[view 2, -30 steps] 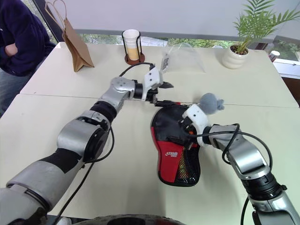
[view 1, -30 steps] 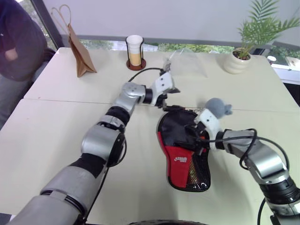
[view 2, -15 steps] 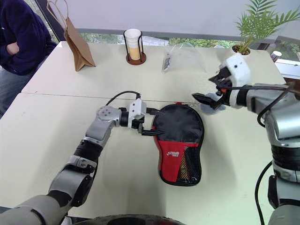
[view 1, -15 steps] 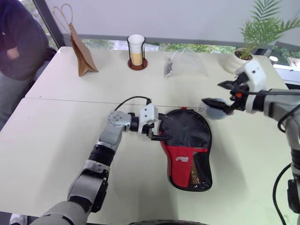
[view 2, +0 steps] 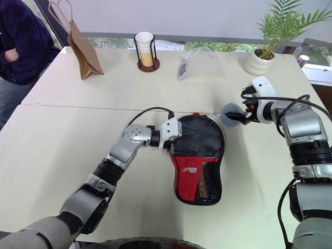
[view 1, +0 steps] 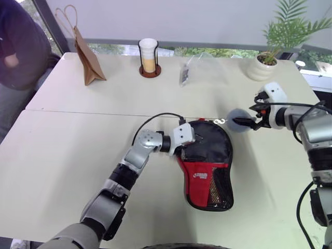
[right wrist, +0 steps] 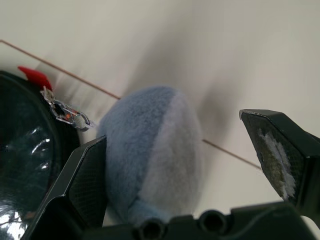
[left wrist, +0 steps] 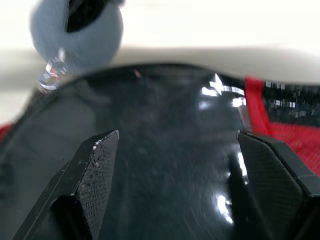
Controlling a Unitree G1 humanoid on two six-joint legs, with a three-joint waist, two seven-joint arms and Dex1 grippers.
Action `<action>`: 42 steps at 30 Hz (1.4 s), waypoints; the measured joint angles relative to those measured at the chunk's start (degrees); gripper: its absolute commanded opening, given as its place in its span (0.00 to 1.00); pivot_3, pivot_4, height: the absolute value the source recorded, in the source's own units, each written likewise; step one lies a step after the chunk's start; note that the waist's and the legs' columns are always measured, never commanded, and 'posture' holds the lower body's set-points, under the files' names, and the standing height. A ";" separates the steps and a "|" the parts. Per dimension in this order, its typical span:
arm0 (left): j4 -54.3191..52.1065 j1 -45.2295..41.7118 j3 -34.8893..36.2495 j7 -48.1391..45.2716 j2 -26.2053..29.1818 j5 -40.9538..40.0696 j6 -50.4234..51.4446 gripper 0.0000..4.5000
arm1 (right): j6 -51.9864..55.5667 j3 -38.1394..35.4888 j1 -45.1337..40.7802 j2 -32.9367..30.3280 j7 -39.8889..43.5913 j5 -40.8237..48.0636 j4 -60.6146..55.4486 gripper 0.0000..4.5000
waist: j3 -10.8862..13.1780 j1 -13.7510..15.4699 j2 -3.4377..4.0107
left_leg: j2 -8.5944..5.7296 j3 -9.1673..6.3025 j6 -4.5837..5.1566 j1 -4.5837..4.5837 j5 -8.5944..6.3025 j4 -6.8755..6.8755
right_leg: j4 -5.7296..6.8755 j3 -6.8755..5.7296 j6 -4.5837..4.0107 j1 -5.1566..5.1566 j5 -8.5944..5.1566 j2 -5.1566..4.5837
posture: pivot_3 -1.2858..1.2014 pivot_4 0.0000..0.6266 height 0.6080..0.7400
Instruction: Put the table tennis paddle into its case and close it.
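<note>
With the plush ball's chain (view 1: 219, 121) at the case's far corner, my right gripper next pulls the ball toward the mesh pocket (view 1: 222, 185) while my left gripper steadies the case.
The black and red case (view 1: 208, 151) lies flat mid-table, its mesh pocket toward me. The table tennis paddle is hidden. My left gripper (view 1: 182, 153) is at the case's left edge; in the left wrist view its fingers (left wrist: 97, 170) stand open and wide over the black fabric. A grey plush ball (view 1: 236, 124) hangs on a small chain at the case's far right corner. My right gripper (view 1: 246, 116) is open at that ball, and in the right wrist view the ball (right wrist: 155, 150) sits between the spread fingers (right wrist: 85, 185).
Along the table's far side stand a brown paper bag (view 1: 88, 57), a cup in a wire holder (view 1: 148, 56), a clear plastic bag (view 1: 199, 70) and a potted plant (view 1: 265, 65). A person (view 1: 15, 46) stands at the far left corner.
My left gripper came back from beyond the case to its left edge. My right gripper left the case, swung out to the right and settled around the plush ball.
</note>
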 measured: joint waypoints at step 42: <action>8.66 -3.10 -3.13 4.92 -2.40 -0.43 -3.44 0.89 | 28.42 -29.56 41.11 -5.32 -5.43 10.29 -45.81 0.00 | -0.51 1.66 0.43 | -0.07 -0.10 0.31 0.28 -0.18 0.02 | -0.20 -0.04 0.01 0.48 0.00 -0.02 | 0.52 0.24 1.00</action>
